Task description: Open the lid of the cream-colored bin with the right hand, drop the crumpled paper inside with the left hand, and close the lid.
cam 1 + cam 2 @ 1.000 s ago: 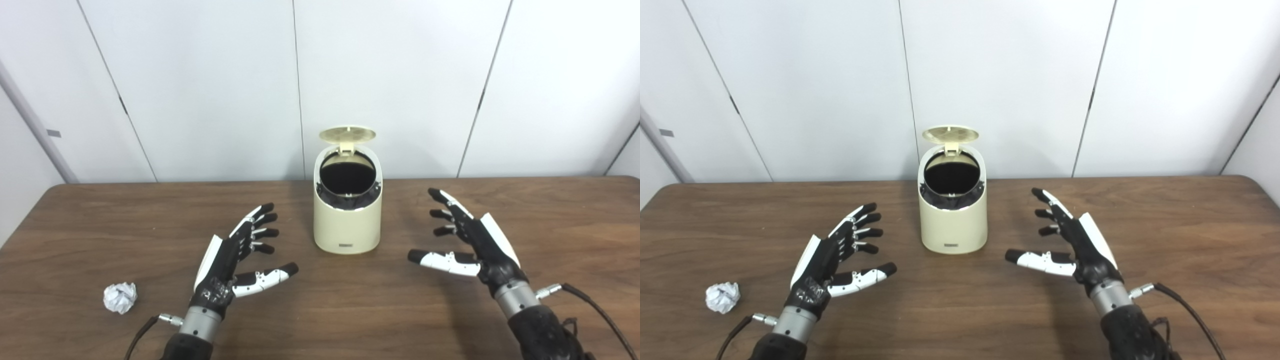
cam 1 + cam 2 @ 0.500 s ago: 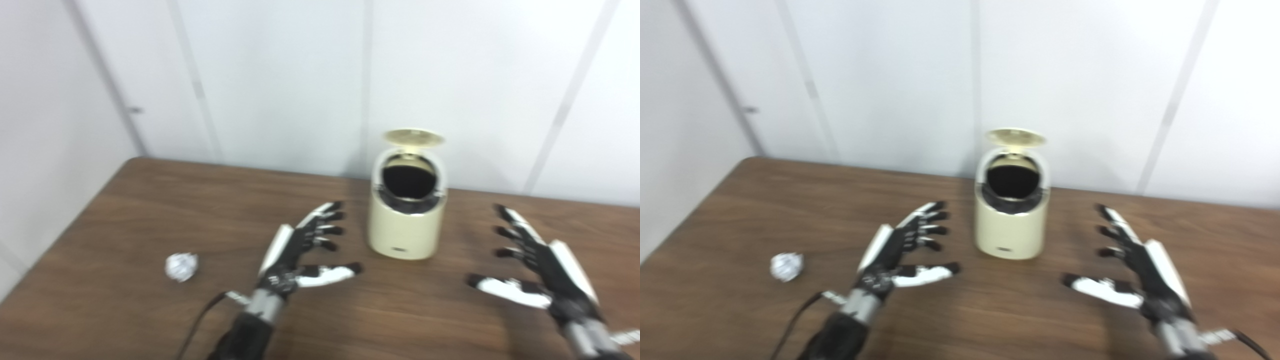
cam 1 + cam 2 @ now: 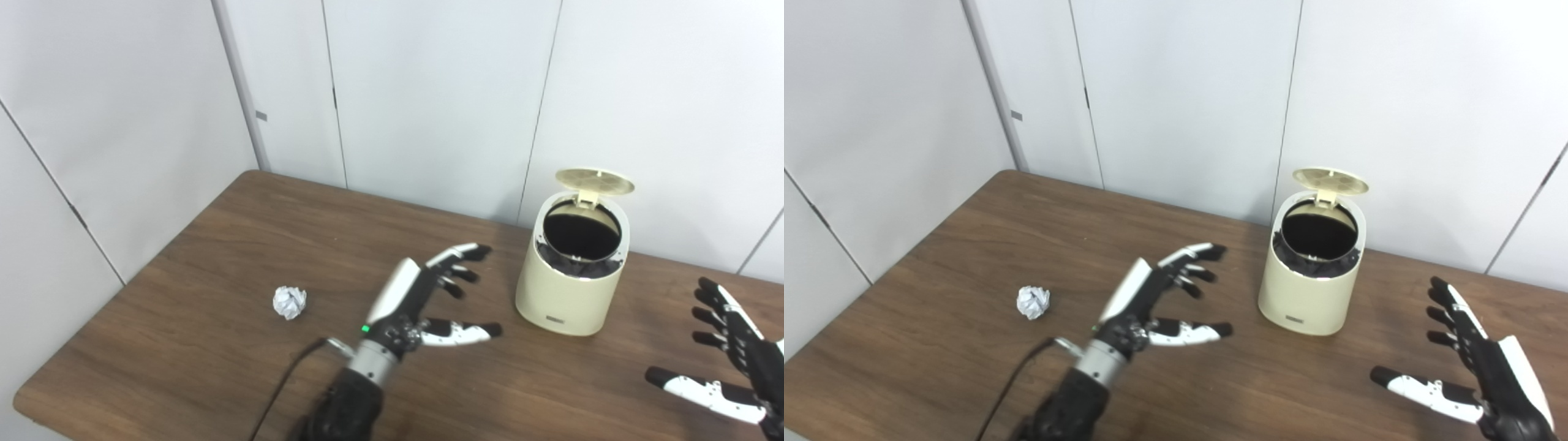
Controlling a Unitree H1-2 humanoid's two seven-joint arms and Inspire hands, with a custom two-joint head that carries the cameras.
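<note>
The crumpled white paper (image 3: 290, 302) is packed into a compact ball by tight creases, so it will stay round when the robot carries it to the bin.
The cream-colored bin (image 3: 571, 294) stands on the brown table (image 3: 257, 220) toward the right, its round lid (image 3: 594, 180) flipped up at the back and the dark inside exposed. A crumpled white paper ball (image 3: 289, 302) lies on the table to the left. My left hand (image 3: 422, 300) hovers open between paper and bin, fingers spread toward the bin, holding nothing. At the lower right my right hand (image 3: 1476, 367) is open too, fingers apart, well clear of the bin.
White wall panels (image 3: 429, 92) close the scene behind the table and along its left side. The table's left corner (image 3: 24, 401) and far-left edge are in view. A black cable (image 3: 282, 386) trails from my left wrist.
The camera has swung left, so the whole scene shifted right and the table's left corner came into view. The bin's lid stays up, the paper lies still, and both hands remain open.
</note>
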